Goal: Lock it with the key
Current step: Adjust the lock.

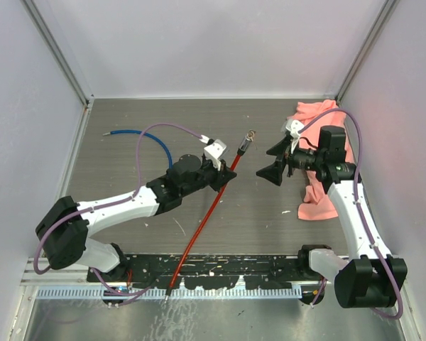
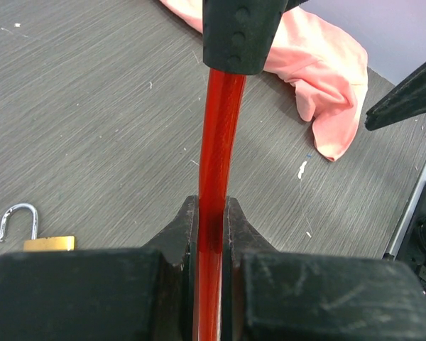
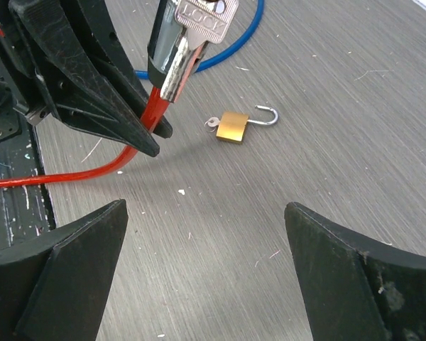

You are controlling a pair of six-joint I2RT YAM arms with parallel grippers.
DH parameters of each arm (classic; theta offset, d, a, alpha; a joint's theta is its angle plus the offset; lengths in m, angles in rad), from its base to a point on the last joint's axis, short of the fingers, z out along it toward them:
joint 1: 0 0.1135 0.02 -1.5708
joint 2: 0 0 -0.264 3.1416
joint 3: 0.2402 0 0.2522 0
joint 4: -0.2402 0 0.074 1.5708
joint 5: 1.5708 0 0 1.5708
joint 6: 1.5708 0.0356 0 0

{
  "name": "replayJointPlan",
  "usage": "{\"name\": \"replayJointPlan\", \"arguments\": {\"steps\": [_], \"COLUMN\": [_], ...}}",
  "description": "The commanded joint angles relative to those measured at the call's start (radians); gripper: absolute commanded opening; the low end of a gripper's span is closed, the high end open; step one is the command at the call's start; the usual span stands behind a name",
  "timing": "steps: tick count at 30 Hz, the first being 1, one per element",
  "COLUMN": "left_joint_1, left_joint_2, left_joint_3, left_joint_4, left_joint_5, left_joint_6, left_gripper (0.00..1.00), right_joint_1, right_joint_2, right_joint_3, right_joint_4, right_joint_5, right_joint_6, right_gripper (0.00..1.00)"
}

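The red cable's tail point(image 1: 172, 281) is hanging over the rail. Next, my left gripper lifts the cable's lock end and pulls the tail clear before my right gripper grabs the cable point(image 1: 204, 222).
A small brass padlock point(image 3: 232, 127) lies on the grey table with its shackle swung open; it also shows at the lower left of the left wrist view, but is hidden by the left gripper in the top view. My left gripper point(image 2: 211, 207) is shut on a red cable point(image 2: 216, 142) and holds its end off the table. That end carries a black sleeve point(image 2: 240, 32) and a silver key point(image 3: 201, 18) stamped LOCK. My right gripper point(image 3: 204, 206) stands wide open with nothing between its fingers, facing the key from the right, right gripper point(image 1: 265, 162) close to left gripper point(image 1: 229, 172).
A pink cloth point(image 1: 319, 192) lies under the right arm at the back right. A blue cable point(image 1: 138, 133) curves across the back left. The red cable point(image 1: 199, 227) trails down to the rail point(image 1: 220, 266) at the near edge. Walls close in three sides.
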Motion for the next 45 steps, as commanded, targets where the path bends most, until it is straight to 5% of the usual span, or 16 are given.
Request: {"name": "replayJointPlan", "arguments": {"steps": [1, 17, 37, 45], "left_joint_1": [-0.002, -0.003, 0.097, 0.141], "left_joint_2": [-0.020, 0.057, -0.176, -0.199], "left_joint_3": [0.038, 0.077, 0.062, 0.228], "left_joint_4": [0.088, 0.093, -0.064, -0.152], "left_joint_5": [-0.004, -0.009, -0.025, -0.057], "left_joint_6": [-0.029, -0.038, 0.051, 0.001], "left_gripper": [0.00, 0.00, 0.00, 0.00], "right_joint_1": [0.006, 0.006, 0.006, 0.029], "right_joint_2": [-0.023, -0.020, -0.016, 0.022], "right_joint_3": [0.014, 0.003, 0.155, 0.238], "right_joint_4": [-0.011, -0.008, -0.017, 0.129], "right_joint_5": [-0.027, -0.029, -0.095, -0.140], "right_joint_6": [-0.026, -0.031, -0.065, 0.052], "right_gripper": [0.97, 0.97, 0.98, 0.98]}}
